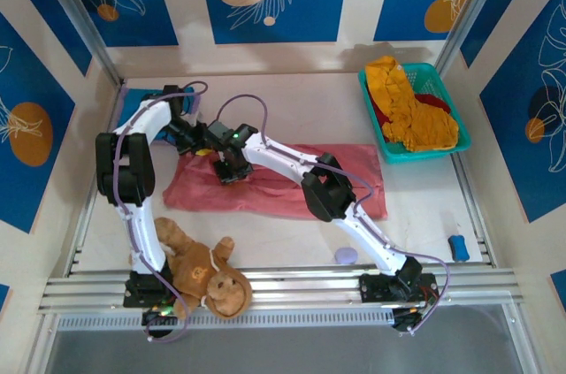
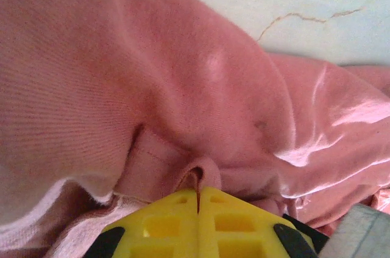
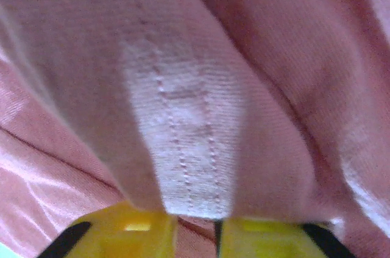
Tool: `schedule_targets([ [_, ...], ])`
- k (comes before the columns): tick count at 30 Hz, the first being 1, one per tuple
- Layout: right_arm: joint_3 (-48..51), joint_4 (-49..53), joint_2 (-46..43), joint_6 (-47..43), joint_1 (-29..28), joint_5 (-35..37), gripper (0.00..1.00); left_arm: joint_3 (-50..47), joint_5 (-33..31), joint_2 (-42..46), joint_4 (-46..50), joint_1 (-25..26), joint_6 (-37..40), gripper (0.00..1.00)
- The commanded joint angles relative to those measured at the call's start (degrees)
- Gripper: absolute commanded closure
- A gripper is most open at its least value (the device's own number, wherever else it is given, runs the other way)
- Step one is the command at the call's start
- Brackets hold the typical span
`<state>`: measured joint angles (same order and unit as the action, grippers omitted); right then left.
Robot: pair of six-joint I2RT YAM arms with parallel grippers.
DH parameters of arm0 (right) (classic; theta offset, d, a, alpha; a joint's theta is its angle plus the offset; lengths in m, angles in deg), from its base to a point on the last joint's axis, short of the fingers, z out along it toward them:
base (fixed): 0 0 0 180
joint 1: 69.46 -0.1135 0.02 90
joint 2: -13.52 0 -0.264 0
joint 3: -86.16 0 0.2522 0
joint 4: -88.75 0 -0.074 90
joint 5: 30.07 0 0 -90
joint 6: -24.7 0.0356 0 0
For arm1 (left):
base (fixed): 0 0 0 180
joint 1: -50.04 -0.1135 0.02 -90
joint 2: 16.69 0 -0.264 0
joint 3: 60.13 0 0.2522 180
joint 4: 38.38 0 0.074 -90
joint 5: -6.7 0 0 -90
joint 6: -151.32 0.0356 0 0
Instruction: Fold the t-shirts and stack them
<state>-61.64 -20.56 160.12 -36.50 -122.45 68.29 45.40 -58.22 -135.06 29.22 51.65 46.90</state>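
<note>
The way is open and my left gripper's fingers are shut on the small pink fold [image 2: 200, 174], so it should carry on to the pink t-shirt's left end [image 1: 193, 208] and let go there.
A large salmon-pink t-shirt [image 1: 292, 181] lies spread across the middle of the table. At its back left edge my left gripper [image 1: 200, 148] is shut, and in the left wrist view its yellow fingers [image 2: 231, 221] meet on a small fold of the pink cloth [image 2: 201, 87]. Just to the right, my right gripper [image 1: 232, 167] holds the same edge. The right wrist view has a stitched pink hem [image 3: 183, 124] running down into the narrow gap between its yellow fingertips [image 3: 146, 233]. A blue t-shirt [image 1: 140, 102] lies behind the left arm. Mustard-yellow [image 1: 409, 104] and dark red [image 1: 433, 101] t-shirts sit in the basket.
The teal mesh basket [image 1: 456, 118] stands at the back right. A brown plush monkey [image 1: 205, 273] lies at the front left by the left arm's base. A small blue object [image 1: 457, 248] and a pale disc [image 1: 346, 255] rest near the front right edge.
</note>
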Motion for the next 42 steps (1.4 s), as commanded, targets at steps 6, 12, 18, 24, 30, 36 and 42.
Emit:
schedule_targets([
  [6,-1.27,2.90,0.69,0.47,0.41,0.21,0.98,-2.81,0.51,1.44,-0.67,-0.73,0.83,1.00],
  [12,1.68,1.70,-3.10,-0.06,0.19,0.60,1.00,-2.47,-0.55,3.14,0.72,-0.81,1.67,1.00],
  [18,8.72,-1.54,-9.54,-0.41,0.23,-0.33,1.00,-3.06,-1.44,5.43,1.75,-0.98,2.02,1.00],
  [24,12.14,-1.35,-13.23,-0.50,0.39,-1.56,1.00,-6.25,-1.75,9.69,2.27,-0.99,1.91,1.00],
  [30,17.64,-2.15,-16.79,-0.24,0.70,-3.91,1.00,-11.74,-1.97,15.10,2.42,-0.99,1.59,1.00],
  [36,22.06,-2.94,-19.39,-0.03,0.87,-6.05,1.00,-20.09,-2.29,20.62,1.59,-0.66,1.03,1.00],
  [42,24.22,-2.70,-20.20,-0.20,0.70,-7.85,1.00,-25.31,-6.68,25.87,3.42,-0.38,1.08,1.00],
])
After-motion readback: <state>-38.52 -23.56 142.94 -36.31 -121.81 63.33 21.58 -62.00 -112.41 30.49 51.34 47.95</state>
